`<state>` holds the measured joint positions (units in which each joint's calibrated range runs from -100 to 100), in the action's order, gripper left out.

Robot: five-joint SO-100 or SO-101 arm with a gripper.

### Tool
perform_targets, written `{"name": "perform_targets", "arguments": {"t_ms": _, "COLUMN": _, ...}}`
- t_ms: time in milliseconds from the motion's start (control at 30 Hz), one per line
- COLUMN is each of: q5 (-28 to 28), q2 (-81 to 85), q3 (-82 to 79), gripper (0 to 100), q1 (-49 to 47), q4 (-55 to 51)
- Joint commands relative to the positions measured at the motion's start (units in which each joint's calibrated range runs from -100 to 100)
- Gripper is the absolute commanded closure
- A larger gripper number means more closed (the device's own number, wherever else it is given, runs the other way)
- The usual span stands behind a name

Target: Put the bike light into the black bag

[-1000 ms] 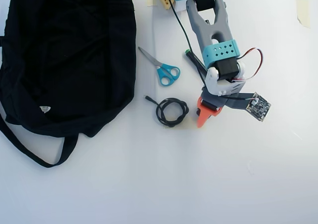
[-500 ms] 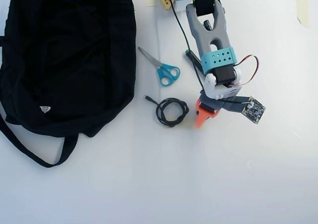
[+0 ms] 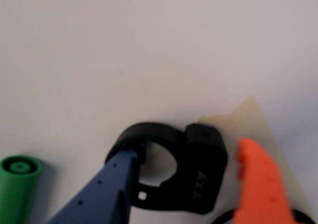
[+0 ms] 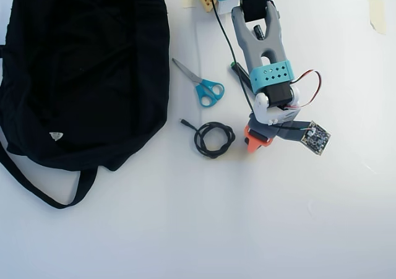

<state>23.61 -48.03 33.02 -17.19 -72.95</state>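
Observation:
The black loop strap [image 3: 154, 130] is standing up in a round curve [image 3: 120, 140]. I expect the strap to stay open next to the body when I pick up the bike light.
The bike light [image 3: 203, 172] is a small black body with a black loop strap [image 3: 149, 132], lying on the white table at the bottom middle of the wrist view. My gripper [image 3: 189, 152] is open and low over it. The blue finger [image 3: 112, 189] reaches into the loop on the left and the orange finger [image 3: 258, 184] stands just right of the body. In the overhead view my gripper [image 4: 257, 137] hides the light. The black bag [image 4: 80, 68] lies far left in the overhead view, its strap [image 4: 37, 189] trailing below it.
A coiled black cable [image 4: 213, 138] lies just left of my gripper and blue-handled scissors [image 4: 204, 87] lie above it. A green marker [image 3: 17, 184] lies left of the light. A beige tape patch [image 3: 253, 117] is stuck on the table by the orange finger.

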Motion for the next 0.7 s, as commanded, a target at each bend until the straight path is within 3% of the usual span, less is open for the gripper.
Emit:
{"name": "perform_targets", "arguments": {"t_ms": 0, "q5": 0.2, "q2": 0.2, "q3": 0.9, "gripper": 95, "q1": 0.3, "q4": 0.8}}
{"name": "perform_targets", "arguments": {"t_ms": 367, "q5": -0.2, "q2": 1.1, "q3": 1.9, "gripper": 98, "q1": 0.1, "q4": 0.3}}
{"name": "perform_targets", "arguments": {"t_ms": 533, "q5": -0.5, "q2": 1.2, "q3": 11.4, "gripper": 98, "q1": -0.7, "q4": -5.4}}
{"name": "perform_targets", "arguments": {"t_ms": 667, "q5": -4.5, "q2": 1.2, "q3": 26.6, "gripper": 98, "q1": -0.7, "q4": -15.0}}
